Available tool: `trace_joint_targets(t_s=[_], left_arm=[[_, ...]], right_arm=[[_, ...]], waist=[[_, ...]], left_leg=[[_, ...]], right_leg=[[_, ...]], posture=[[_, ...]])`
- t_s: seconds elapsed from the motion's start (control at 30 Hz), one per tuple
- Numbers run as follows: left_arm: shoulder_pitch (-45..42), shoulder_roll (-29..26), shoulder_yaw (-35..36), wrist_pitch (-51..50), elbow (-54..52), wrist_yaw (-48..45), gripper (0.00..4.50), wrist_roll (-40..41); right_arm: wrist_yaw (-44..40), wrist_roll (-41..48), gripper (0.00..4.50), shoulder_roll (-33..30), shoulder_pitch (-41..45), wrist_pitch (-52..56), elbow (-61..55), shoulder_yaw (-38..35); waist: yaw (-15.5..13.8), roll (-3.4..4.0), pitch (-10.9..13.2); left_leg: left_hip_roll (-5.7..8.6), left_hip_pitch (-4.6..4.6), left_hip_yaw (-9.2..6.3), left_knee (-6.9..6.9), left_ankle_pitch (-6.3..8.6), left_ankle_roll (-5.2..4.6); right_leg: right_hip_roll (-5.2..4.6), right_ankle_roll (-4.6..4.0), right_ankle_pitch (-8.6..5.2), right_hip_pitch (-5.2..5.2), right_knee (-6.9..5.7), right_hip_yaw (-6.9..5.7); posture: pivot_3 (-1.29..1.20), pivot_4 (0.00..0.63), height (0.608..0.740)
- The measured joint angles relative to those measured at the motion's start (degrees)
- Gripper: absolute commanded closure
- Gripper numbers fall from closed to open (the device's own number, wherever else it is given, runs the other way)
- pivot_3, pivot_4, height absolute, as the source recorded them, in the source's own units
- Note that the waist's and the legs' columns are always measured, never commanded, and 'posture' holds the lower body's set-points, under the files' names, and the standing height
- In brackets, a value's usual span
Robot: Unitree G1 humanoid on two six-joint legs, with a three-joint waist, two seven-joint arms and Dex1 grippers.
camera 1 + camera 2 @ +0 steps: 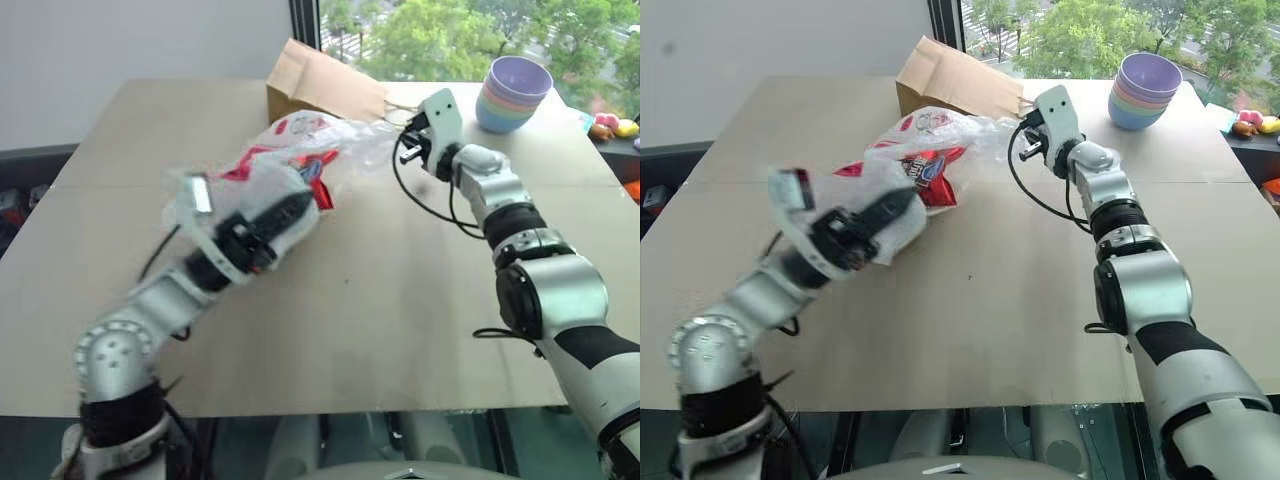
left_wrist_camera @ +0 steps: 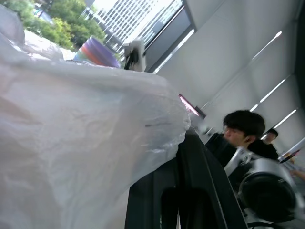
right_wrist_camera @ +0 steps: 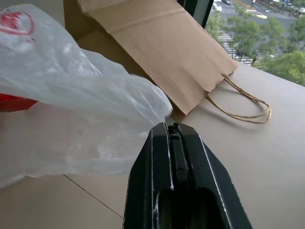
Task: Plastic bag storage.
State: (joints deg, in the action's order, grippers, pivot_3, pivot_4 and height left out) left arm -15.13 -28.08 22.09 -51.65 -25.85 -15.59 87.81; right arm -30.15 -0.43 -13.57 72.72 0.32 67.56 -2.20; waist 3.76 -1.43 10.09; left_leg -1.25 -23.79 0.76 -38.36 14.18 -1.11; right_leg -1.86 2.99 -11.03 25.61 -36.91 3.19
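Note:
The plastic bag's corner reaches only as far as the ends of the right gripper's closed fingers, so the right gripper needs to open and grip the film farther in.
The plastic bag, crinkly translucent white film with red patches, hangs stretched above the table between my two grippers. My left gripper points up and to the right at its near end. Its black fingers are shut on the film, which drapes over them. My right gripper holds the far end beside the brown paper bag. In the right wrist view its fingertips are pressed together on a pinch of the bag's edge.
A brown paper bag with string handles lies on its side at the table's far edge, just behind the plastic bag. A stack of pastel bowls stands at the far right. A person shows in the left wrist view.

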Motion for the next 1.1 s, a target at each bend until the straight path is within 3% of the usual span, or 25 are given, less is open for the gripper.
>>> trace_joint_targets(t_s=[0.13,0.27,0.33,0.43,0.6,0.67,0.83,0.9,0.97,1.1], left_arm=[[0.02,-9.20,3.21,-0.63,0.48,0.81,4.50,9.01],[8.03,-15.40,3.44,-3.44,-1.74,-2.61,4.50,11.55],[10.00,-17.88,4.67,-4.03,-2.01,-4.05,4.50,11.62],[10.80,-19.85,5.84,-3.74,-2.08,-5.34,4.50,11.21],[11.25,-20.01,5.79,-2.43,-2.35,-5.46,4.50,10.70],[11.56,-20.09,5.47,-2.30,-2.39,-5.50,4.50,10.41],[10.74,-20.99,4.27,-2.30,-2.41,-7.03,4.50,9.01],[10.69,-21.19,4.20,-2.29,-2.32,-7.32,4.50,8.85],[10.68,-21.30,3.92,-2.30,-2.29,-7.88,4.50,8.22],[10.87,-21.31,3.64,-2.28,-2.28,-8.04,4.50,7.84]], right_arm=[[-4.70,-1.14,2.70,-0.71,-0.85,0.32,-0.55,1.85],[-4.83,-1.15,0.70,0.53,-2.91,1.33,-1.05,2.27],[-7.82,0.60,0.70,0.59,-4.78,4.51,-4.88,1.83],[-13.85,4.65,0.70,-1.07,-10.81,13.18,-20.41,1.78],[-18.69,9.73,0.70,-11.18,-26.77,30.95,-49.67,1.83],[-20.22,13.39,0.70,-14.11,-32.79,38.42,-59.50,1.31],[-19.50,19.92,0.70,-15.19,-37.94,47.75,-74.78,1.01],[-16.83,20.74,0.70,-13.16,-37.84,49.27,-76.70,0.26],[-9.19,20.79,0.70,-7.17,-35.60,50.86,-75.70,-1.06],[-3.06,18.89,0.70,-5.05,-32.57,49.90,-71.81,-0.88]], waist=[[0.13,-0.01,-0.01],[0.23,-0.01,-0.01],[-0.02,0.01,0.01],[-0.87,0.02,0.01],[-3.05,0.01,0.01],[-2.95,0.02,0.01],[-1.60,0.03,0.02],[-1.36,-0.01,-0.01],[-1.20,-0.01,-0.01],[-1.82,-0.03,-0.02]], left_leg=[[0.03,0.02,0.06,0.03,0.01,-0.01],[-0.02,-0.04,0.11,0.06,0.00,0.00],[-0.03,-0.04,0.06,0.06,0.00,0.00],[-0.02,-0.04,0.01,0.01,0.00,0.00],[0.02,-0.04,0.01,0.02,0.00,0.00],[-0.01,-0.03,0.10,0.02,0.00,0.00],[-0.14,0.11,0.22,-0.04,-0.01,0.01],[-0.17,0.15,0.24,-0.06,-0.01,0.01],[-0.20,0.15,0.30,-0.08,-0.01,0.02],[-0.13,0.02,0.25,-0.07,-0.01,0.02]], right_leg=[[0.01,0.01,-0.01,-0.04,0.08,0.01],[0.08,-0.02,-0.02,0.04,0.09,-0.01],[0.09,-0.02,-0.02,0.03,0.08,-0.08],[0.06,0.00,-0.03,-0.04,0.07,-0.14],[0.00,0.00,-0.05,-0.10,0.16,-0.20],[0.05,0.00,-0.06,-0.05,0.15,-0.14],[0.27,-0.16,-0.19,-0.03,0.09,0.03],[0.31,-0.14,-0.21,-0.06,0.07,0.06],[0.39,-0.17,-0.18,-0.02,0.05,0.17],[0.29,-0.14,-0.14,0.00,0.10,0.13]], posture=[[0.00,0.150,0.740],[0.00,0.150,0.740],[0.00,0.150,0.740],[0.00,0.150,0.740],[0.00,0.150,0.740],[0.00,0.150,0.740],[0.00,0.150,0.740],[0.00,0.150,0.740],[0.00,0.150,0.740],[0.00,0.150,0.740]])
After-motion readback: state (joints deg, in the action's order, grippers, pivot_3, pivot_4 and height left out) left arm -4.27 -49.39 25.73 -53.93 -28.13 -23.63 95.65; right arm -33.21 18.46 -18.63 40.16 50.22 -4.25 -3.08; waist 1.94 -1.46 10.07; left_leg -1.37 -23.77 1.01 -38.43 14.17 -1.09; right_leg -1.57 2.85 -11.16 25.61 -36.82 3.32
